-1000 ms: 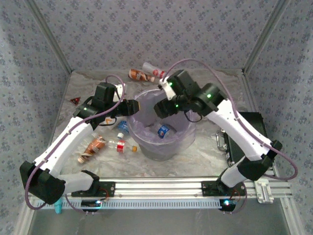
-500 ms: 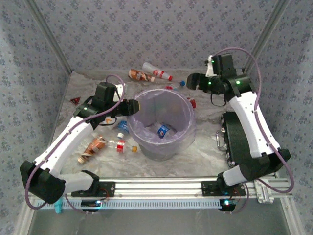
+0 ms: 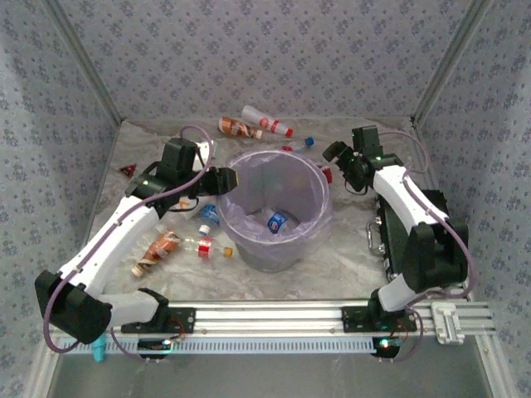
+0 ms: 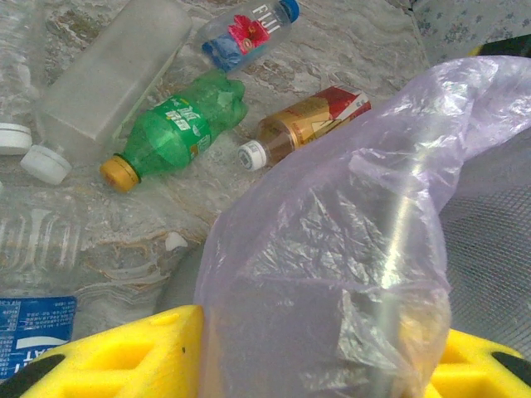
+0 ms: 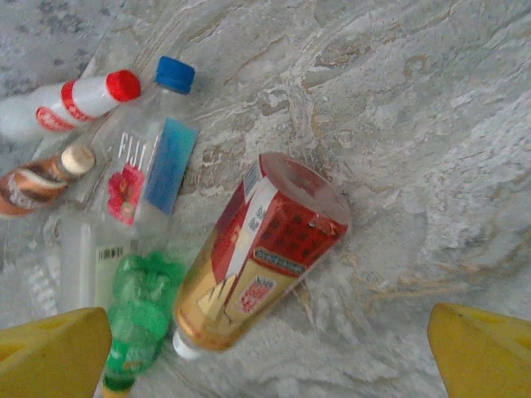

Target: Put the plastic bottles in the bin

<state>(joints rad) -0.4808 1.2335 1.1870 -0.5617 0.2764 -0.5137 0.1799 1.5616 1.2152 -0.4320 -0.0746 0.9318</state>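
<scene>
The amber bottle's red end [image 5: 305,192] is clear of the blue-capped bottle, so my right gripper keeps lowering its open fingers around that end [image 5: 282,228] until they are on both sides of it.
The bin [image 3: 309,184], lined with a lavender bag, stands mid-table with a blue-labelled bottle [image 3: 276,221] inside. My left gripper [image 3: 226,179] is shut on the bin's left rim; bag [image 4: 332,249] and rim sit between the yellow fingers [image 4: 108,356]. My right gripper [image 3: 330,154] hangs open behind the bin's right side, over a lying amber bottle with a red label [image 5: 261,249], which it does not touch. Beside that bottle lie a green one [image 5: 141,315], a blue-capped one [image 5: 153,157] and a white red-capped one [image 5: 70,104]. More plastic bottles [image 3: 158,249] lie left of the bin.
A black box [image 3: 415,232] sits at the right edge under my right arm. A small red triangle [image 3: 127,171] lies far left. A light blue stick [image 3: 99,352] hangs off the front left. A clear square bottle [image 4: 108,79] lies behind the bin.
My right arm swung from over the bin to the back right and came down toward the table, its jaws widening. The left arm stayed on the bin's rim.
</scene>
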